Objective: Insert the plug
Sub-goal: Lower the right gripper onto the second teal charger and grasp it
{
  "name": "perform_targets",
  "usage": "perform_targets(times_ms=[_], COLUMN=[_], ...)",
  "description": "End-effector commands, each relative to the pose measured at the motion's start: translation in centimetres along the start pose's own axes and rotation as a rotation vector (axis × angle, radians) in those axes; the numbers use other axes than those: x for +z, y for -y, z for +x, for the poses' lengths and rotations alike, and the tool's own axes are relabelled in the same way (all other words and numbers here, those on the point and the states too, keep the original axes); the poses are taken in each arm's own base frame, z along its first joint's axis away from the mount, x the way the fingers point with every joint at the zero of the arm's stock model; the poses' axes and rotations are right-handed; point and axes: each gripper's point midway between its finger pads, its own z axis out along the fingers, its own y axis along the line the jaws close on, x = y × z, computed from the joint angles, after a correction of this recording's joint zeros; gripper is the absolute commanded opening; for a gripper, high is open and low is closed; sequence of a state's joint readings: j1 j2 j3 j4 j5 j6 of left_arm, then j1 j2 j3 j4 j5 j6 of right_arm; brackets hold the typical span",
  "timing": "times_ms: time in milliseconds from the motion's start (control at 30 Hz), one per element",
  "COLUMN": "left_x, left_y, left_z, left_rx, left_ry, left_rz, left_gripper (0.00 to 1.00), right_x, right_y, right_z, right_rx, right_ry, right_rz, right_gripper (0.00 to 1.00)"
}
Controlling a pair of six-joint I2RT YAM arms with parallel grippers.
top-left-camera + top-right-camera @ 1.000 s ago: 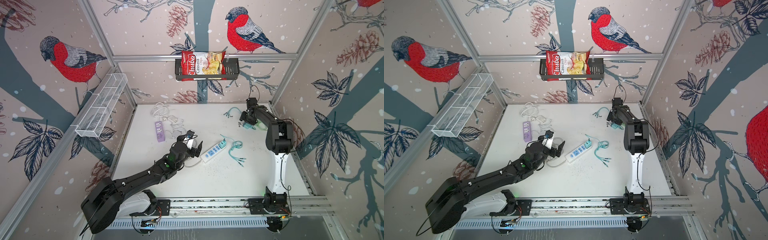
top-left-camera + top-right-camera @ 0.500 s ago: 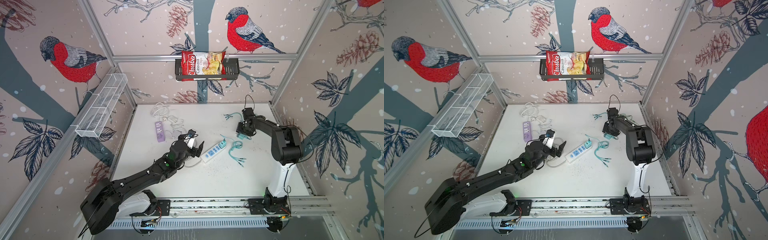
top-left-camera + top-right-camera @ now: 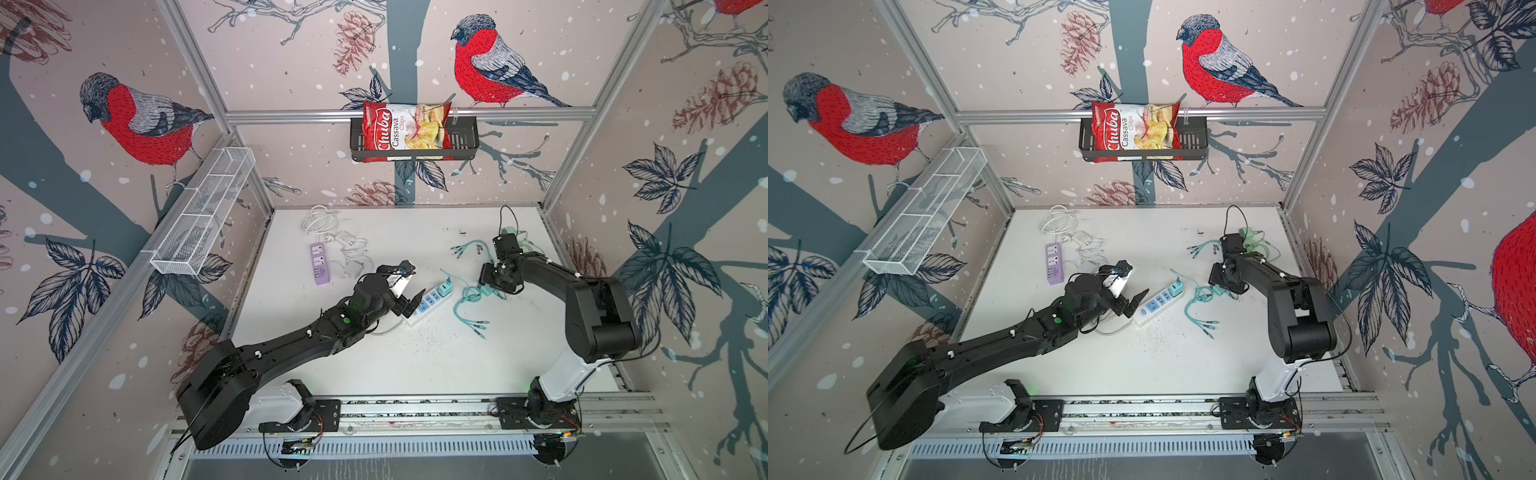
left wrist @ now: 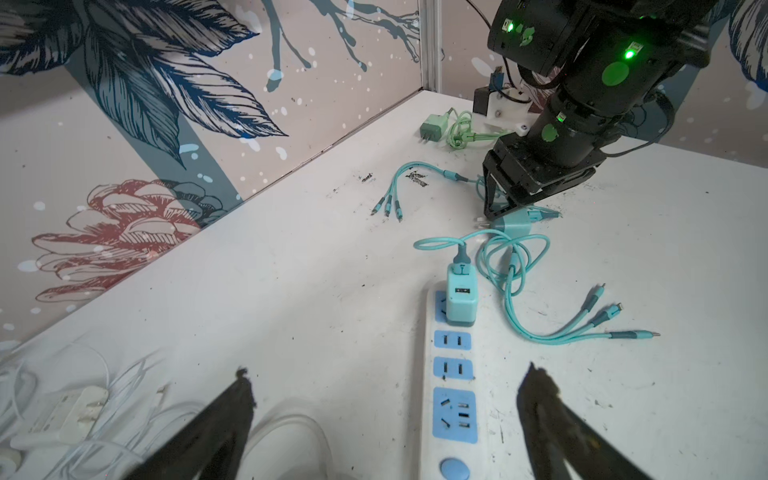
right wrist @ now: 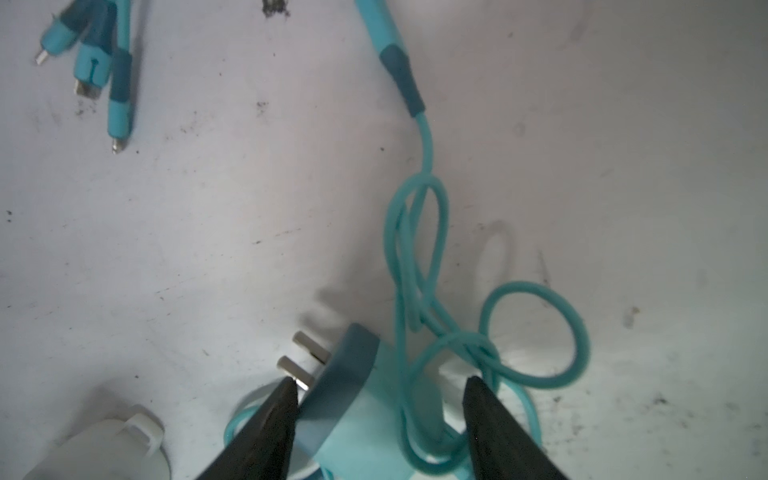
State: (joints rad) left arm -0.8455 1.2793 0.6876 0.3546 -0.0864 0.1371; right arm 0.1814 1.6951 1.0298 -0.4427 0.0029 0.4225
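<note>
My right gripper needs to move the cable loops (image 5: 405, 406) caught against the teal plug's body out of the way before my left gripper comes across to take the plug (image 5: 360, 420).
A teal plug (image 5: 353, 407) with two metal prongs lies tilted on the table, its cable looped over it. My right gripper (image 5: 382, 399) is shut on it: one finger rests against the pronged face, and cable loops sit between the body and the other finger. In the left wrist view the plug (image 4: 515, 222) rests on the table under that gripper (image 4: 492, 208). The white power strip (image 3: 428, 301) with blue sockets lies mid-table, a teal charger (image 3: 446, 287) standing in its far socket. My left gripper (image 4: 386, 386) hangs wide open over the strip's (image 4: 453, 365) switch end, holding nothing.
A teal three-headed cable (image 3: 473, 320) sprawls right of the strip, another (image 3: 465, 248) behind it. A green charger (image 4: 432, 129) sits at the back right corner. A purple strip (image 3: 319, 264) and white cables (image 3: 332, 232) lie at the back left.
My right gripper has come forward from the back right corner toward the strip, the teal plug moving with it. The left arm has moved a little to the right, over the strip.
</note>
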Motion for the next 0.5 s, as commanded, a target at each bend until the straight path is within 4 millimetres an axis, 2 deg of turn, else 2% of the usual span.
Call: perform_targets(times_ms=[0,133,267,467], left_x=[0.5,1.6,3.0,4.0], left_y=[1.1,2.1,2.7,3.3], left_z=[-0.9,-1.9,-3.1,-4.7], left_rx=[0.053,0.089,0.111,0.126], left_ry=[0.014,0.025,0.038,0.073], left_rz=[0.031,0.052,0.074,0.096], left_gripper=[0.97,0.97,0.97,0.97], right_x=[-0.7,-1.9,-3.3,-3.7], right_y=[0.7,1.0,-0.1,-1.2], right_z=[-0.5,0.1,1.2,2.4], right_rx=[0.028,0.059,0.119,0.192], right_ry=[0.034,0.057,0.08,0.095], right_rz=[0.01,-0.007,-0.116,-0.226], right_gripper=[0.65,0.67,0.67,0.65])
